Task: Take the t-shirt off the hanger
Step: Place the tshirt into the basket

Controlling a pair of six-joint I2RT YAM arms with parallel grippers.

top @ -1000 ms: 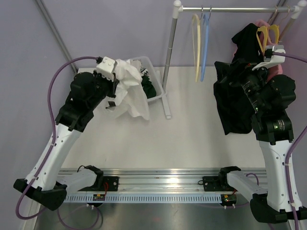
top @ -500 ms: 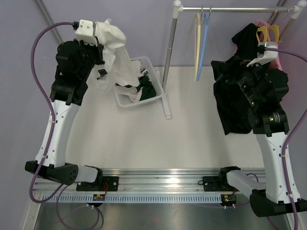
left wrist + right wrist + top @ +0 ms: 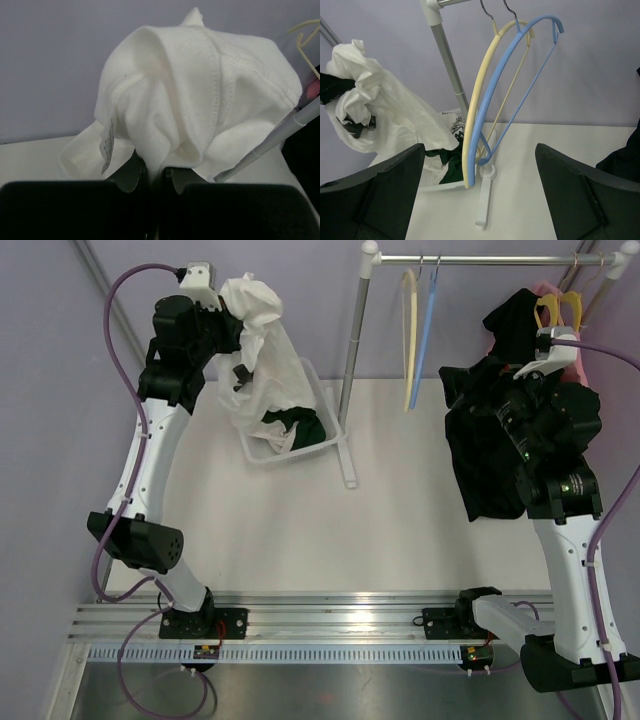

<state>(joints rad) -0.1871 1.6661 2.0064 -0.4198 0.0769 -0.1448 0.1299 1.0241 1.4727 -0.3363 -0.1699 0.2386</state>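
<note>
I can see that the white t-shirt is clear of the hangers and its lower end (image 3: 270,395) is over the white basket (image 3: 322,428), so my left gripper goes on down and lets it go there.
My left gripper (image 3: 232,330) is shut on a white t-shirt (image 3: 265,350) and holds it high at the back left. The cloth hangs down to the white basket (image 3: 318,445). In the left wrist view the jaws stand pressed together on a fold of the white t-shirt (image 3: 200,90), with my left gripper (image 3: 156,172) just below it. A black t-shirt (image 3: 490,460) hangs on a yellow hanger (image 3: 553,315) at the right end of the rail. My right gripper (image 3: 480,390) is beside it, dark against the cloth. In the right wrist view my right gripper (image 3: 480,200) is wide open and empty.
An empty yellow hanger (image 3: 410,340) and an empty blue hanger (image 3: 428,330) hang on the rail. The rack's pole (image 3: 355,350) and its foot (image 3: 348,465) stand beside the basket, which holds dark clothes. A pink garment (image 3: 570,295) hangs behind the black t-shirt.
My left arm has lifted the white t-shirt up and back, then swung it right so it hangs over the basket. My right arm moved slightly left, then stayed still.
</note>
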